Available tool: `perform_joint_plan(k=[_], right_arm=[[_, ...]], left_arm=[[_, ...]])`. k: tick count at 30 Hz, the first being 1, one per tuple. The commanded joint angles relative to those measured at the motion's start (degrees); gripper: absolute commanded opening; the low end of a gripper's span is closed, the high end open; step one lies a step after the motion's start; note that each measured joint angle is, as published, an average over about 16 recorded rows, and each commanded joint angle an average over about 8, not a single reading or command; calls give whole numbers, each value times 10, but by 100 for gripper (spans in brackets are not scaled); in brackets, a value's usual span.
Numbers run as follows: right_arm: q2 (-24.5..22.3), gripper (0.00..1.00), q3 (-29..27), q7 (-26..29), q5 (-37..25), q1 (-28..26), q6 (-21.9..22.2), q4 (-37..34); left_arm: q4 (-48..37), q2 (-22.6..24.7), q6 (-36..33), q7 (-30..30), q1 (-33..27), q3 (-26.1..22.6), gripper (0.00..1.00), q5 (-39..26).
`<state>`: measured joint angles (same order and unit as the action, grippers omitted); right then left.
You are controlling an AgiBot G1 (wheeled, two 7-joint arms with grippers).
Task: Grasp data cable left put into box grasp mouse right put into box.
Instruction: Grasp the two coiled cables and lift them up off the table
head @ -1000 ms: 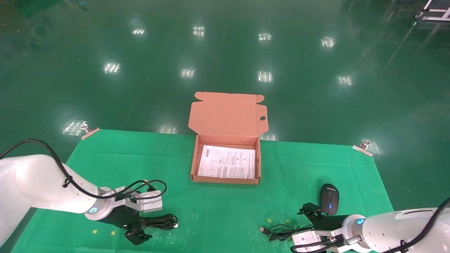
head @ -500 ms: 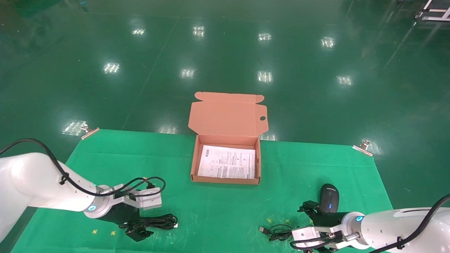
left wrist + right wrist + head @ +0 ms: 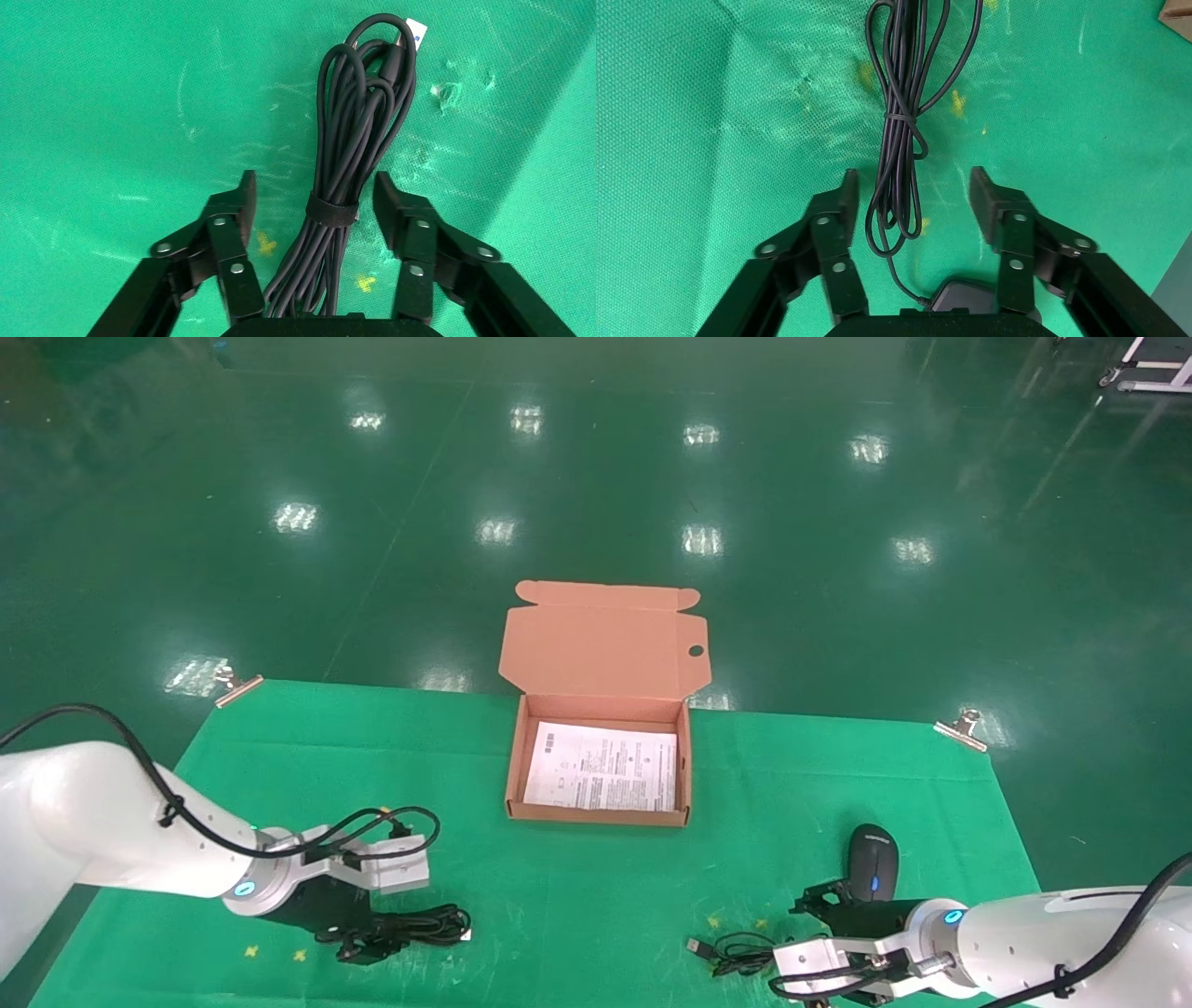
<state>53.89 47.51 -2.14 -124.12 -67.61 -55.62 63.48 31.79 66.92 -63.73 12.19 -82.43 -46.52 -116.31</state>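
The bundled black data cable will stay together in one heap when I carry it to the box, because a strap holds the cable's loops tight at their middle.
The salmon-orange box stands open at the middle of the green mat, its lid raised at the back and a white printed sheet on its bottom. The bundled black data cable lies at the front left. My left gripper is open and low over it; in the left wrist view the gripper straddles the cable at its strap, its fingers closing in. The black mouse lies at the front right, its thin cord looped to the left. My right gripper is open beside the mouse; in the right wrist view the gripper spans the cord, with the mouse close to its palm.
The green mat covers the table and is held by metal clips at the back left and back right. Past its far edge is a glossy green floor. Small yellow marks dot the mat near both grippers.
My left gripper has come down and settled around the cable bundle. My right gripper has dropped slightly lower beside the mouse. Both have begun to close; box, cable and mouse have not moved.
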Motion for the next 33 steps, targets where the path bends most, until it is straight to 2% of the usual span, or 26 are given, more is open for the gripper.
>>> perform_joint_plan(k=[1,22,27,33], right_arm=[[0,0,0,0,0,0,0,0],[-4,0,-3,4,1,-3,-3,4],[-36,0,-26,37,14,-16,-8,35],[-83,0,-75,99,20,-53,4,97]], left_arm=[[1,0,0,0,0,0,0,0],[5,-5,-2,-1,-2,1,0,1],[26,-30,-2,-9,-18,11,0,9],[96,-64,22,-5,-48,27,0,6]])
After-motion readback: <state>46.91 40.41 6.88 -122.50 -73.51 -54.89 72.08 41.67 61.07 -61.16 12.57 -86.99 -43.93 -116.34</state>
